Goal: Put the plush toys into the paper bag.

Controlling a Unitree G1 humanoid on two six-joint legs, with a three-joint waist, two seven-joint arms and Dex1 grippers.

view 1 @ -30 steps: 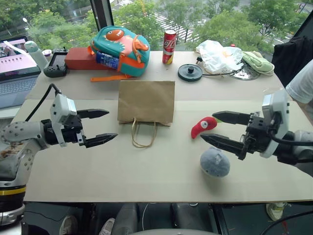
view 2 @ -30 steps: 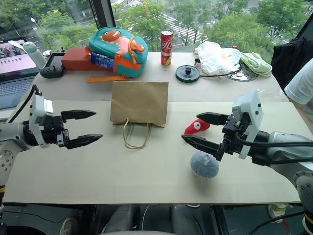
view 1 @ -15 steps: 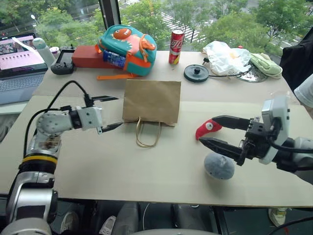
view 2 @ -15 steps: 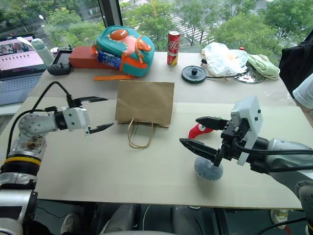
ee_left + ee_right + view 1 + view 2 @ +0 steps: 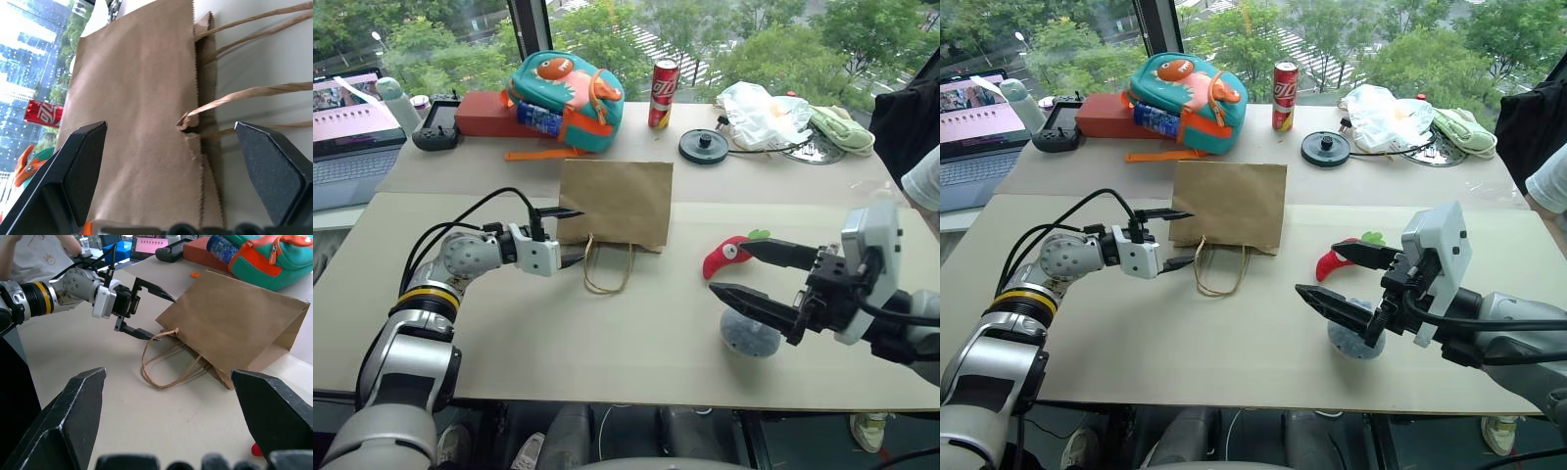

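My gripper will make the paper bag's opening (image 5: pixel 615 246) gape open when it lifts the upper handle, because that handle is attached only to the paper bag's top edge (image 5: pixel 188 120).
The paper bag (image 5: pixel 615 201) lies flat mid-table, its cord handles (image 5: pixel 607 269) toward me. My left gripper (image 5: pixel 570 235) is open at the bag's near left corner. In the left wrist view the bag's mouth edge (image 5: pixel 195 122) runs between its fingers (image 5: pixel 80 161). The red radish plush toy (image 5: pixel 722 257) lies right of the bag, and the round grey-blue plush toy (image 5: pixel 751 335) sits nearer me. My right gripper (image 5: pixel 729 266) hangs open and empty over both toys, pointing toward the bag (image 5: pixel 239 323).
At the back stand a teal-and-orange fish backpack (image 5: pixel 566 98), a red can (image 5: pixel 663 80), a black disc (image 5: pixel 704 145) and a white plastic bag (image 5: pixel 759 113). A laptop (image 5: pixel 347 127) is far left. A person's white sleeve (image 5: pixel 922 181) shows at the right edge.
My left gripper has swung right and forward to the bag's mouth, and its wrist has rolled so one finger sits above the other. The right gripper has barely moved.
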